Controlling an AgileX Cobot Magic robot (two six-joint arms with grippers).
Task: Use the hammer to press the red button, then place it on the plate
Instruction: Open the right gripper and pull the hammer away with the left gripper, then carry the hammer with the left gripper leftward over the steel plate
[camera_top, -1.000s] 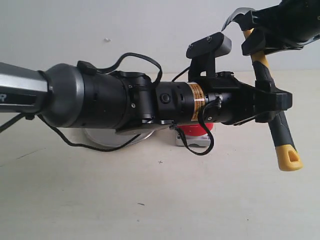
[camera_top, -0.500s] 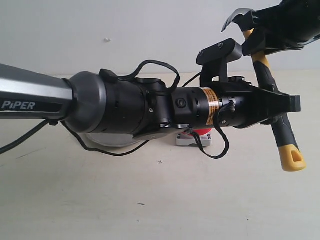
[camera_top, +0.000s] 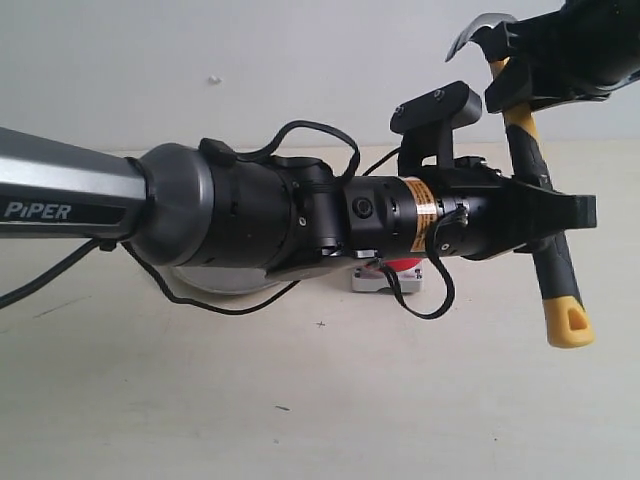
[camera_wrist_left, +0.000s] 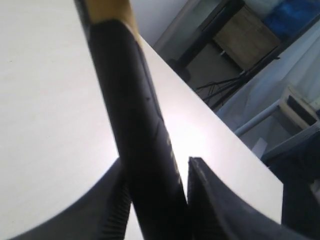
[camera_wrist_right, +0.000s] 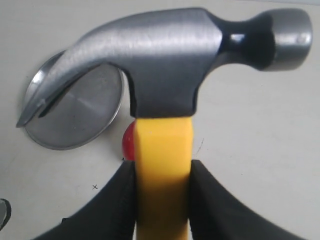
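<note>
The yellow neck (camera_top: 522, 119) is pinned by my right gripper while my left gripper holds the black handle (camera_top: 528, 156), so next my right gripper opens and moves away before the press.
The hammer (camera_top: 557, 280) hangs upright in the air at the right, dark head up and yellow looped end down. My right gripper (camera_top: 500, 70) is shut on its yellow neck just under the head (camera_wrist_right: 170, 60). Reaching across from the left, my left gripper (camera_top: 562, 218) is shut on the black handle (camera_wrist_left: 140, 125), which fills the space between its fingers. The red button (camera_top: 405, 264) on its grey base is mostly hidden behind the left arm; a red sliver (camera_wrist_right: 128, 142) shows beside the neck. The silver plate (camera_wrist_right: 75, 120) lies on the table left of the button, partly under the left arm (camera_top: 205, 278).
The long left arm (camera_top: 250, 210) with a loose black cable spans the middle of the exterior view above the pale table (camera_top: 320, 400). A white wall stands behind. The table's far edge (camera_wrist_left: 215, 115) and room furniture show in the left wrist view.
My left arm has moved to the right and its fingers have come in around the black handle. The yellow end of the handle has swung slightly left. The right gripper has kept its hold.
</note>
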